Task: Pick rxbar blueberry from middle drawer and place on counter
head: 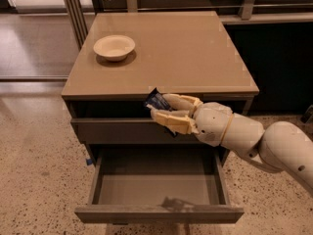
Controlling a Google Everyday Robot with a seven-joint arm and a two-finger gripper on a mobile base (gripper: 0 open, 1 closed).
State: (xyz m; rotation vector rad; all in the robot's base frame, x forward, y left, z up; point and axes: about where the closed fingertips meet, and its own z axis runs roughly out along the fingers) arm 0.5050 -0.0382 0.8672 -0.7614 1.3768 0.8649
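Observation:
The rxbar blueberry (156,101) is clear of the drawer and the counter is open beside the bowl (170,70), so my gripper should go on rising up over the counter's edge and let go on top.
My gripper (162,108) is shut on the rxbar blueberry (156,101), a small dark blue wrapper with white marks. It holds the bar in the air in front of the cabinet, at the height of the counter's front edge. The counter (171,53) is a glossy tan square top. The middle drawer (157,213) is pulled out below my gripper, and its inside shows bare. My cream arm (254,138) comes in from the right.
A cream bowl (114,46) stands on the counter's back left. The closed drawer front (112,130) lies just below the counter. The floor (34,155) is speckled terrazzo. Metal posts (73,11) stand at the back left, and a dark cabinet (279,67) is at the right.

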